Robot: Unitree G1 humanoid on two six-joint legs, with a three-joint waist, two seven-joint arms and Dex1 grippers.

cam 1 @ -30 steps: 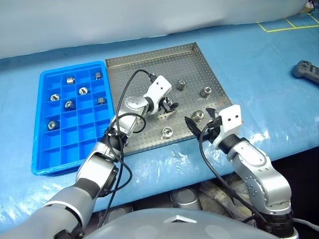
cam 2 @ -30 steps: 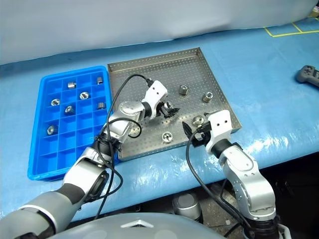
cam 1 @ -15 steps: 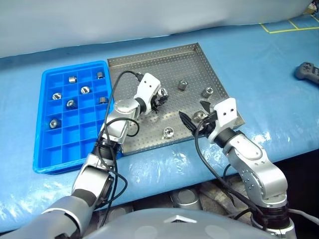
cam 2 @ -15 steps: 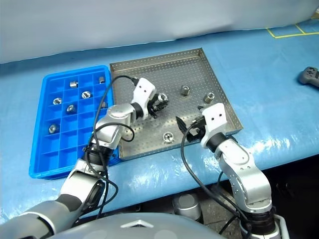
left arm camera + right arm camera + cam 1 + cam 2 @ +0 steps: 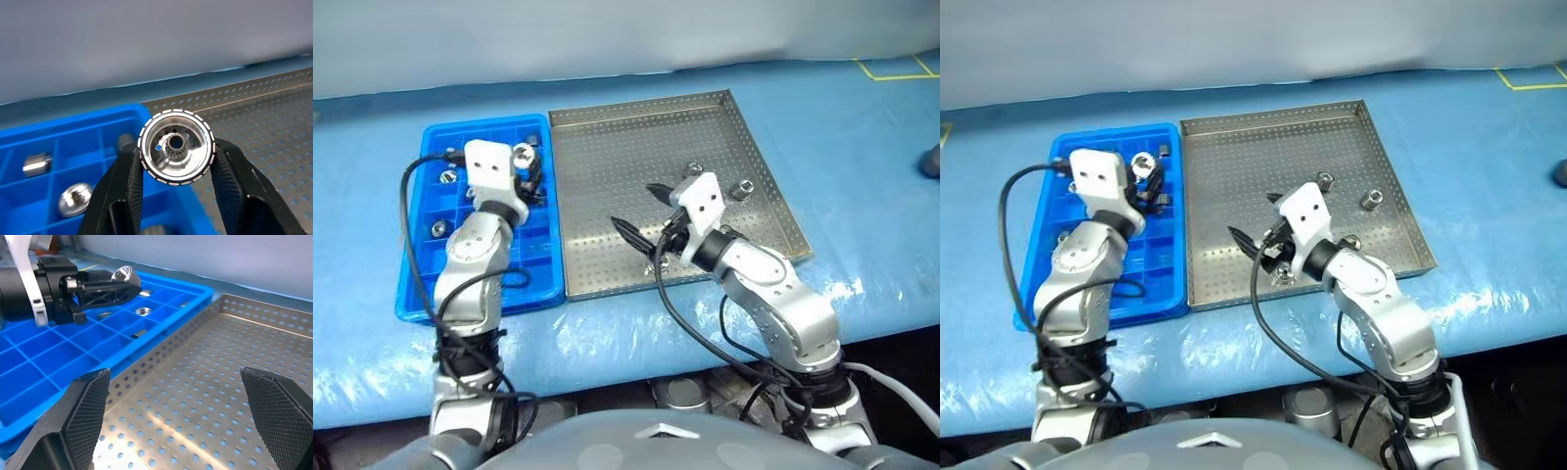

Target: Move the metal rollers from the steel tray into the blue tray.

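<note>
The roller (image 5: 127, 274) is high above the blue tray's sides and the near compartments (image 5: 515, 257) are empty, so my left gripper should keep going toward them and let go inside one.
My left gripper (image 5: 176, 152) is shut on a metal roller (image 5: 188, 139), a shiny ring with a dark centre hole. It holds the roller above the far right compartments of the blue tray (image 5: 460, 305). Several rollers lie in the blue tray's compartments, among them one roller (image 5: 36, 164) and another roller (image 5: 74, 199). My right gripper (image 5: 641, 210) stands open and empty, low over the middle of the steel tray (image 5: 607, 166). More rollers rest on the steel tray's right half, such as one roller (image 5: 1370, 200), and another roller (image 5: 1283, 273) lies near its front rim.
Both trays sit side by side on a blue plastic-covered table, the blue one on the left. A grey wall rises behind the table. Yellow tape marks (image 5: 891, 69) show at the far right. My arms' black cables hang over the table's front edge.
My left gripper has shut on a roller and carried it left from the steel tray to above the blue tray. The open right gripper has moved left over the steel tray. The camera has shifted.
</note>
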